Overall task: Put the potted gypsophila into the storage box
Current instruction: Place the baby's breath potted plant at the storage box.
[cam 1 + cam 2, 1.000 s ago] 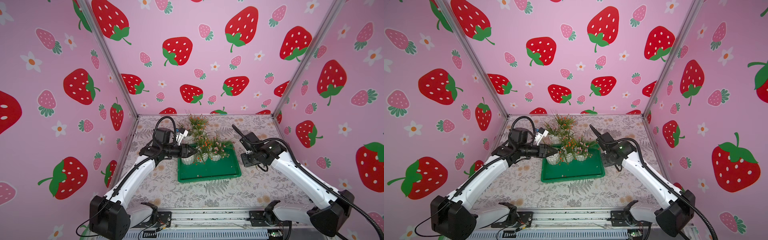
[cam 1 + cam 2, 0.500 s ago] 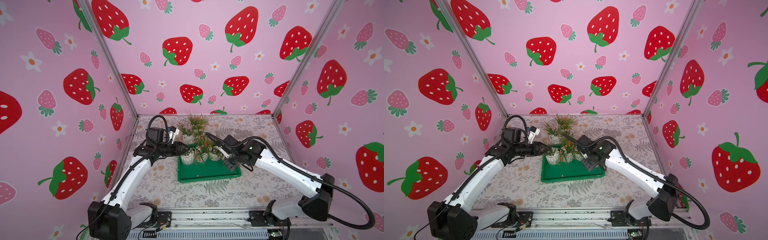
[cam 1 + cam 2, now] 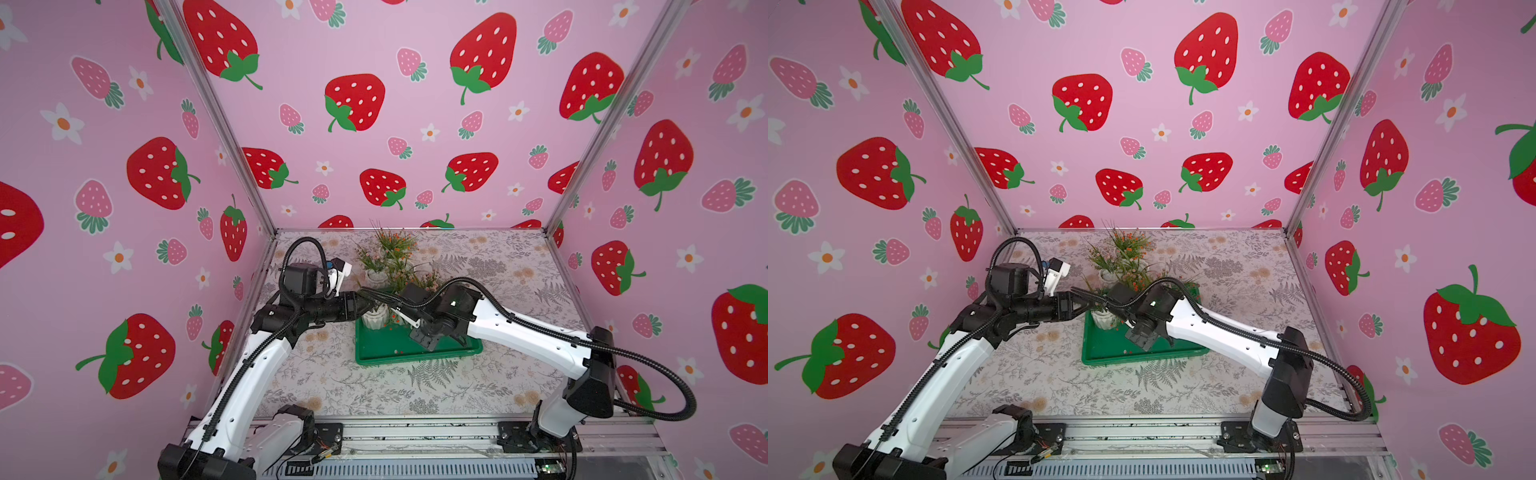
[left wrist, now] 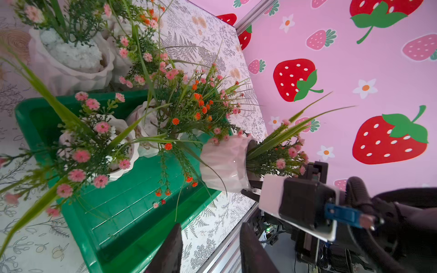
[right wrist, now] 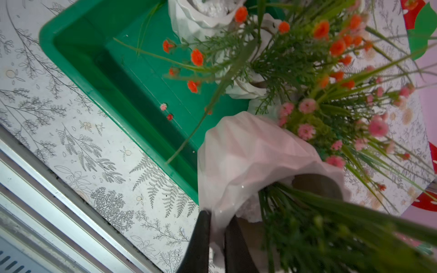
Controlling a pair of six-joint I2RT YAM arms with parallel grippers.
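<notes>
I keep moving the pot in my right gripper there (image 3: 377,345) until it rests, since the storage box's near corner (image 3: 372,348) in front of the standing pink pot is free.
The storage box (image 3: 376,355) (image 3: 1100,353) is a shallow green tray on the patterned table. My right gripper (image 5: 218,215) is shut on the rim of a white pot of pink gypsophila (image 5: 248,160) (image 4: 224,165), held tilted over the box's near right edge (image 5: 179,163). Three potted gypsophila stand in the box, two pink (image 4: 118,132) and one orange (image 4: 146,125). My left gripper (image 4: 210,227) (image 3: 372,298) is open and empty, hovering over the box's left end beside a white pot (image 3: 374,320).
More white pots of flowers (image 4: 71,59) (image 3: 376,276) stand on the table just behind the box. Pink strawberry walls close in the left, back and right. A metal rail (image 5: 47,189) runs along the table's front edge. Loose petals (image 5: 166,111) lie on the box floor.
My right arm has swung left from beside the box's right end to over the box, carrying its pot. The left gripper has stayed near the box's left end.
</notes>
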